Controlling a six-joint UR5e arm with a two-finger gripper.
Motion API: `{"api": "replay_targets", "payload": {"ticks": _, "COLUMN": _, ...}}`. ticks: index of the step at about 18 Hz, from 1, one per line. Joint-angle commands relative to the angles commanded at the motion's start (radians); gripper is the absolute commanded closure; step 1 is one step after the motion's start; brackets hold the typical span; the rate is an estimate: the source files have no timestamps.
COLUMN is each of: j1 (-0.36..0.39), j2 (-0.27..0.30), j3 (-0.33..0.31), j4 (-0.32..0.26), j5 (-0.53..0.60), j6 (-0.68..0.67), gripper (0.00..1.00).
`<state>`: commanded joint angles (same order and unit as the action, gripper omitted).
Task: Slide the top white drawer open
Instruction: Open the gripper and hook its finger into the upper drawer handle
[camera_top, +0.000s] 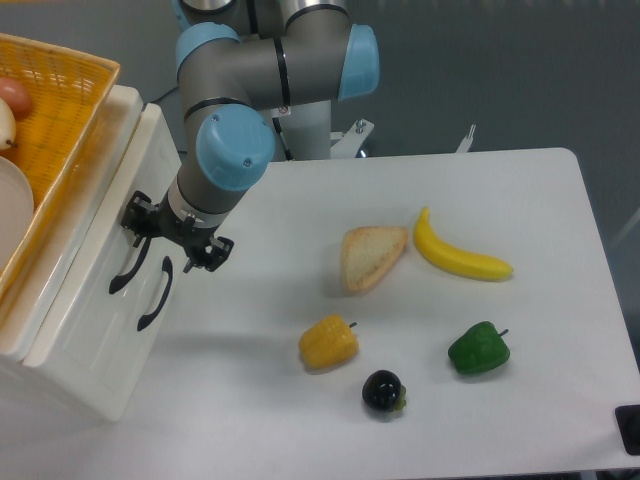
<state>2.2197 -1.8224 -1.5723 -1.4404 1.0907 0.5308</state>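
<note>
My gripper will pull, and the top white drawer (104, 276) should slide out over the lower drawer's black handle (157, 297), because that handle lies just beyond the closed front.
The white cabinet stands at the left edge, its front facing right. The top white drawer (95, 255) has a curved black handle (125, 270). The lower drawer (120, 345) has its own black handle (155, 295) just to the right. My gripper (172, 245) points down at the cabinet front, right at the upper ends of both handles. Its black fingers (138, 222) stand apart and look open, with the top handle's upper end near them. I cannot tell whether they touch the handle. The top drawer front looks close to level with the lower one.
A yellow wicker basket (60, 110) with food and a white plate sits on the cabinet. On the table lie a bread slice (370, 255), a banana (460, 255), a yellow pepper (328, 342), a green pepper (478, 349) and a dark round fruit (382, 391).
</note>
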Motion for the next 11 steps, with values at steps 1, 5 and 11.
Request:
{"api": "replay_targets", "payload": {"ticks": 1, "j1": -0.003, "j2": 0.0, "j3": 0.0, "j4": 0.0, "j5": -0.002, "j6": 0.0, "gripper": 0.25}}
{"api": "replay_targets", "payload": {"ticks": 5, "j1": -0.006, "j2": 0.0, "j3": 0.0, "j4": 0.0, "j5": -0.011, "j6": 0.0, "gripper": 0.29}}
{"api": "replay_targets", "payload": {"ticks": 11, "j1": -0.014, "j2": 0.0, "j3": 0.0, "j4": 0.0, "j5": -0.015, "j6": 0.0, "gripper": 0.37}}
